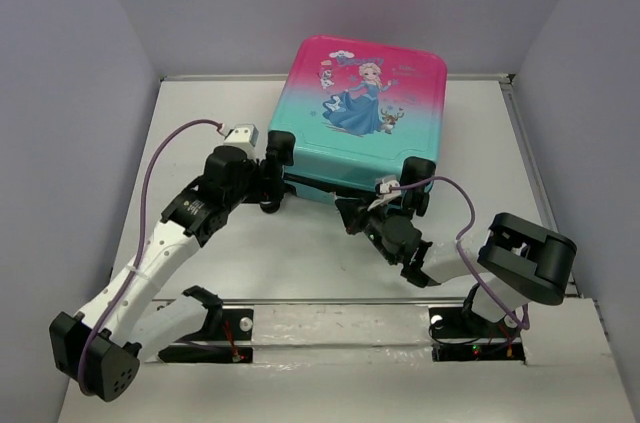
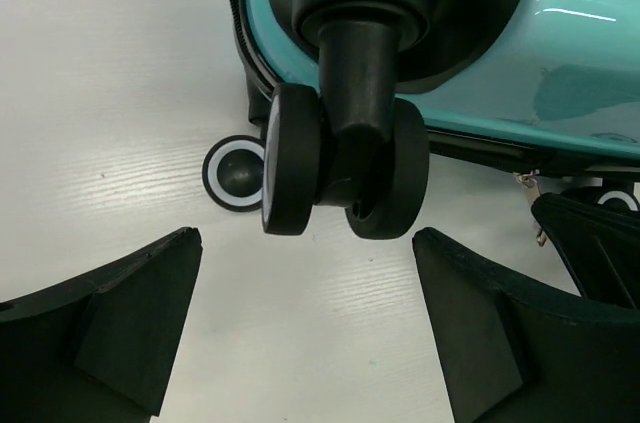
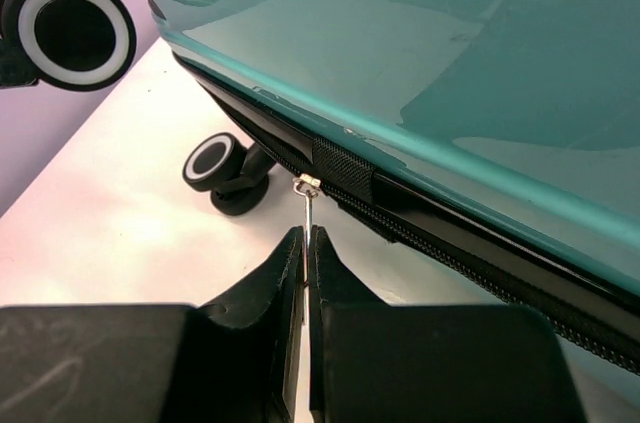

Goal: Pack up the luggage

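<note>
My right gripper is going to draw the zipper pull [image 3: 307, 189] to the corner with the luggage's corner wheel [image 1: 281, 147]. The luggage is free to slide with the zipper pull, so my left gripper should hold that wheel first.
The luggage [image 1: 366, 108] lies flat and shut at the back middle of the table, princess print up, wheels towards me. My left gripper [image 1: 271, 179] is open at its near left corner. In the left wrist view the fingers [image 2: 305, 243] stand wide apart just short of a black twin wheel [image 2: 340, 173] under the teal shell [image 2: 585, 53], touching nothing. My right gripper [image 1: 353, 213] is at the near edge. In the right wrist view it [image 3: 305, 233] is shut on the metal zipper pull [image 3: 310, 201] of the black zipper [image 3: 450, 243] below the teal shell [image 3: 400, 43].
White table [image 1: 300, 263] with a raised wall at the back and sides. Other wheels show in the right wrist view [image 3: 68, 28] and near the zipper [image 3: 215, 165]. A second wheel lies behind in the left wrist view [image 2: 233, 173]. The right arm's purple cable [image 1: 455, 213] loops near the case.
</note>
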You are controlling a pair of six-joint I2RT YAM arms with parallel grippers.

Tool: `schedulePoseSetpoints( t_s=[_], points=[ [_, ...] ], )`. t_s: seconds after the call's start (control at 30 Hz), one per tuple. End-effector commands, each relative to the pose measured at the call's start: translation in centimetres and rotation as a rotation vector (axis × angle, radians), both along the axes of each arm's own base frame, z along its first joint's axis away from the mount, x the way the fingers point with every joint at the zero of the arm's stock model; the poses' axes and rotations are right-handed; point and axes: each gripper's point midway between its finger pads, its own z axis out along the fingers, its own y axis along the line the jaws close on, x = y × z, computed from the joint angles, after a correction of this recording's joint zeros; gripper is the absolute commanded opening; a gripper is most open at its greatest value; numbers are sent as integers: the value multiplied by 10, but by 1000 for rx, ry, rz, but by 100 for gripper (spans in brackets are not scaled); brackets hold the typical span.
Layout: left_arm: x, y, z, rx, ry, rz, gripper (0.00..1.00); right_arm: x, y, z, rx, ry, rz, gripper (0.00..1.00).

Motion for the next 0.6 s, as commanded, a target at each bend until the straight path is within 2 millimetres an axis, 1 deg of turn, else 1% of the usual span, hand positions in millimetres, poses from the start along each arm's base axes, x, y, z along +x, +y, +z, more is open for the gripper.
schedulePoseSetpoints(
  t_s=[0.0, 0.07, 0.1, 0.17, 0.23, 0.27, 0.3, 0.4, 0.43, 0.47, 0.5, 0.53, 0.57],
  points=[
    [12, -17, 23, -24, -83, -90, 99, -17, 19, 25, 78, -31, 116, 7],
    [19, -16, 24, -2, -87, -82, 99, -17, 19, 23, 77, -28, 116, 7],
    [23, -18, 19, 9, -72, -82, 99, -17, 20, 23, 75, -28, 119, 7],
    [28, -21, 18, 14, -67, -85, 99, -17, 20, 21, 72, -25, 120, 7],
    [36, -25, 20, 8, -78, -83, 97, -17, 21, 20, 72, -23, 123, 7],
    [38, -27, 24, 2, -84, -87, 95, -14, 18, 20, 69, -23, 114, 7],
    [40, -30, 21, 1, -73, -96, 89, -15, 18, 20, 71, -22, 114, 7],
    [42, -36, 20, -9, -62, -118, 75, -16, 18, 21, 63, -21, 122, 7],
    [42, -36, 19, -6, -60, -119, 58, -13, 15, 22, 60, -21, 113, 7],
    [41, -42, 20, -23, -55, -146, 44, -11, 13, 18, 39, -12, 108, 7],
    [41, -43, 19, -25, -55, -149, 28, -9, 11, 17, 28, -6, 104, 7],
    [41, -44, 19, -28, -53, -154, 13, -11, 12, 21, 25, -8, 120, 7],
    [38, -52, 20, -60, -50, -187, 6, -3, 3, 15, -9, 6, 100, 7]
  ],
)
